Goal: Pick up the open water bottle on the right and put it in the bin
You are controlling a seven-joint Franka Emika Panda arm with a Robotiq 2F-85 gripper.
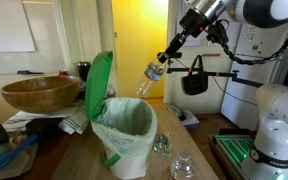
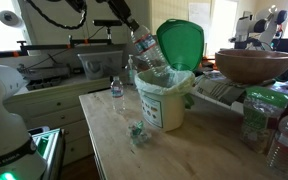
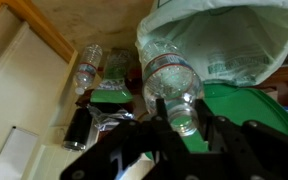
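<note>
The open water bottle's base (image 1: 142, 92) is hanging clear above the bin's rim, so my gripper should go on moving toward the green lid and let go over the open liner (image 1: 124, 116).
The open water bottle (image 1: 149, 78) is a slim clear plastic bottle with no cap. My gripper (image 1: 168, 58) is shut on its neck and holds it tilted above the bin (image 1: 124, 135). The bin has a bright green lid (image 1: 98, 85) flipped up and a pale bag liner. In the other exterior view the bottle (image 2: 149, 55) hangs from my gripper (image 2: 130, 28) just over the bin's opening (image 2: 167, 100). In the wrist view the bottle (image 3: 174, 85) sits between my fingers (image 3: 182, 128), with the liner (image 3: 224, 40) behind it.
A wide wooden bowl (image 1: 39, 93) stands beside the bin on clutter; it also shows in the other exterior view (image 2: 254, 65). One clear bottle stands on the wooden table near the bin. More bottles (image 2: 284, 140) stand at the table's edge.
</note>
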